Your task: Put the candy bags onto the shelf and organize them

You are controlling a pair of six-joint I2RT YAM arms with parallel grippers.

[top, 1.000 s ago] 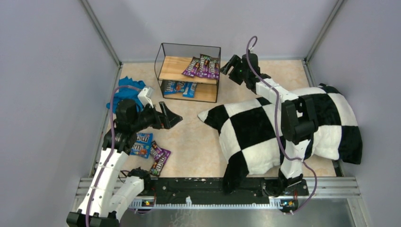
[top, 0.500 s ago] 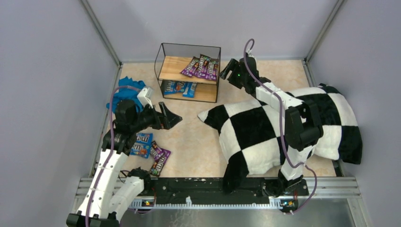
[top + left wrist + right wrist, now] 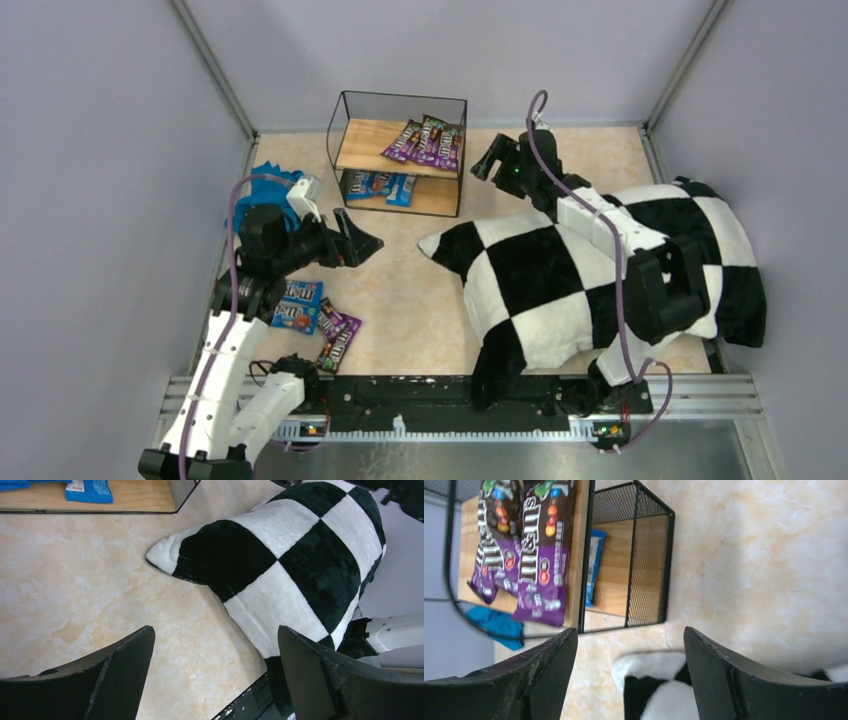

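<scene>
My left arm's base (image 3: 333, 354) is close to the purple candy bags, so next my right gripper picks one up (image 3: 335, 319) and passes it to my left gripper.
The shelf (image 3: 345, 130) of black wire and two wooden boards stands at the back. Purple candy bags (image 3: 428, 140) lie on its top board, also in the right wrist view (image 3: 541, 550). Blue bags (image 3: 383, 184) lie on the lower board, one in the left wrist view (image 3: 89, 490). More bags, blue (image 3: 296, 305) and purple (image 3: 340, 340), lie on the floor by the left arm. My left gripper (image 3: 362, 243) is open and empty above the floor. My right gripper (image 3: 487, 160) is open and empty, just right of the shelf.
A black-and-white checkered pillow (image 3: 590, 270) fills the right half of the floor, under the right arm. A teal-blue cloth (image 3: 262, 190) lies at the left wall behind the left arm. Grey walls enclose the floor on three sides.
My right gripper has drawn back from the shelf's right side, a little right and down. My left arm has shifted slightly back toward the cloth. The bags have not moved.
</scene>
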